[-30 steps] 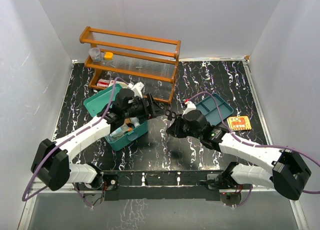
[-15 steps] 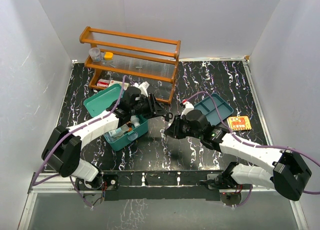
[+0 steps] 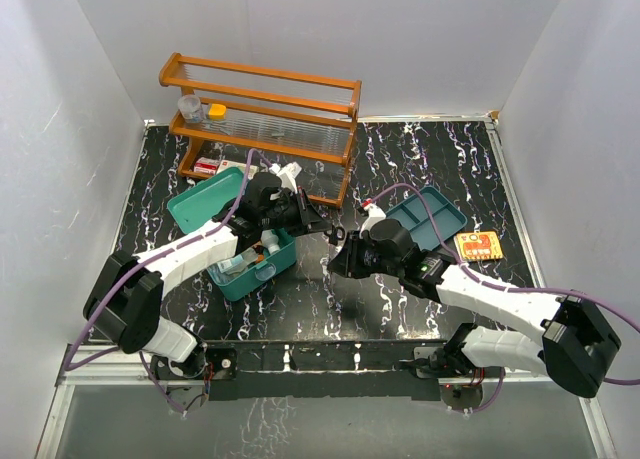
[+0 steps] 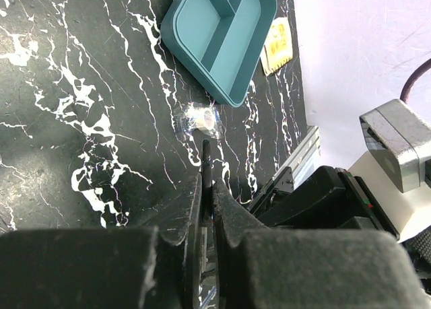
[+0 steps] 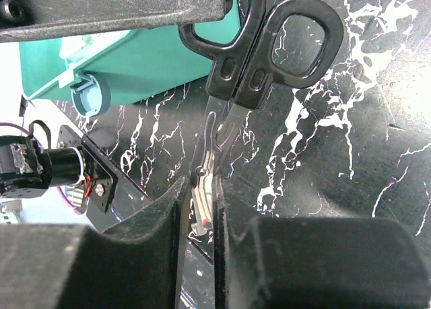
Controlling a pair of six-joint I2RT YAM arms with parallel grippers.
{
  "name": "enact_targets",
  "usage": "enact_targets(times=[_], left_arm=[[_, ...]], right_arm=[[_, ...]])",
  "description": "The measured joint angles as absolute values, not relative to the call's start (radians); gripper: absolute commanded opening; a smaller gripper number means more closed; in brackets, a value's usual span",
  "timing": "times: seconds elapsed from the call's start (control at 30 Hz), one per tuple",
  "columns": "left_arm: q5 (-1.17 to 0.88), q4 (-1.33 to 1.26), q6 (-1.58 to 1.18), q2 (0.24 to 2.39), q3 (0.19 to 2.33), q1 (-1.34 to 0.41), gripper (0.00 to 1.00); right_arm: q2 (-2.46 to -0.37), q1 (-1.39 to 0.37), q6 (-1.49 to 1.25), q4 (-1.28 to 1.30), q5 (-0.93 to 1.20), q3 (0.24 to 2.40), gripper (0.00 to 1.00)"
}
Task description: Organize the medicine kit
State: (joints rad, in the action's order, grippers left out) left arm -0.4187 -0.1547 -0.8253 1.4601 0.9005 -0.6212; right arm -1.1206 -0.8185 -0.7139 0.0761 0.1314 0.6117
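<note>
I should take the blades (image 5: 214, 144) with my right gripper and lay them in the compartment tray, since my left gripper holds the scissors' handle ring (image 5: 254, 16) away from the tray.
The medicine kit (image 3: 268, 260) is a teal-green box at centre left, its lid (image 3: 203, 200) thrown back and small items inside; its wall also shows in the right wrist view (image 5: 135, 63). Black-handled scissors (image 3: 335, 236) hang above the table between the two arms. My left gripper (image 3: 320, 227) is shut on a handle ring, seen as a thin black edge (image 4: 207, 162) between its fingers (image 4: 182, 211). My right gripper (image 5: 201, 188) has the steel blades (image 5: 210, 154) between its jaws, which stand slightly apart from them. The handles (image 5: 283, 40) point away from it.
A darker teal compartment tray (image 3: 432, 217) lies right of centre, with a yellow packet (image 3: 477, 246) beside it. A wooden rack (image 3: 262, 109) stands at the back, holding a small cup and a yellow cap. A small clear item (image 4: 202, 117) lies on the black marble table.
My left gripper has closed on the scissors' handle. My right gripper's jaws have eased apart a little around the blades. My left arm has shifted slightly right, and my right arm slightly left.
</note>
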Motion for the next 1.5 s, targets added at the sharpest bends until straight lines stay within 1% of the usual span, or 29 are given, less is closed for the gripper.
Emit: enact_targets(times=[0.03,0.07,0.1,0.27,0.4,0.57,0.67,0.77,0.87,0.97,1.03,1.17,1.23,1.3,1.5], left_arm=[[-0.418,-0.152,-0.822,1.460,0.900,-0.621,0.00],[-0.417,-0.149,-0.818,1.460,0.900,-0.621,0.00],[-0.417,-0.146,-0.816,1.459,0.900,-0.622,0.00],[-0.419,-0.130,-0.804,1.446,0.900,-0.622,0.00],[-0.427,-0.127,-0.794,1.438,0.901,-0.622,0.00],[-0.443,-0.132,-0.793,1.438,0.901,-0.622,0.00],[-0.449,-0.134,-0.794,1.438,0.901,-0.622,0.00],[-0.450,-0.134,-0.795,1.438,0.901,-0.622,0.00],[-0.450,-0.134,-0.795,1.434,0.900,-0.622,0.00],[-0.446,-0.134,-0.795,1.427,0.900,-0.621,0.24],[-0.445,-0.130,-0.796,1.424,0.900,-0.621,0.43],[-0.413,-0.089,-0.799,1.398,0.900,-0.622,0.66],[-0.392,-0.068,-0.788,1.369,0.900,-0.622,0.72],[-0.365,-0.035,-0.767,1.333,0.903,-0.622,0.74],[-0.328,0.033,-0.699,1.260,0.924,-0.622,0.75]], right_arm=[[-1.121,-0.818,-0.719,0.077,0.129,0.612,0.29],[-1.121,-0.818,-0.726,0.078,0.125,0.612,0.34],[-1.121,-0.819,-0.735,0.078,0.119,0.612,0.35],[-1.122,-0.819,-0.762,0.080,0.093,0.612,0.37],[-1.140,-0.819,-0.766,0.080,0.089,0.621,0.37],[-1.158,-0.819,-0.789,0.075,0.081,0.633,0.34],[-1.166,-0.819,-0.814,0.064,0.077,0.634,0.29],[-1.173,-0.819,-0.849,0.049,0.070,0.634,0.22],[-1.174,-0.819,-0.881,0.044,0.057,0.634,0.12],[-1.174,-0.819,-0.899,0.041,0.050,0.634,0.10],[-1.174,-0.819,-0.899,0.039,0.046,0.634,0.10],[-1.172,-0.819,-0.901,0.043,0.006,0.634,0.10],[-1.166,-0.818,-0.901,0.049,-0.016,0.634,0.10],[-1.155,-0.812,-0.900,0.065,-0.041,0.634,0.10],[-1.125,-0.711,-0.888,0.201,-0.110,0.648,0.11]])
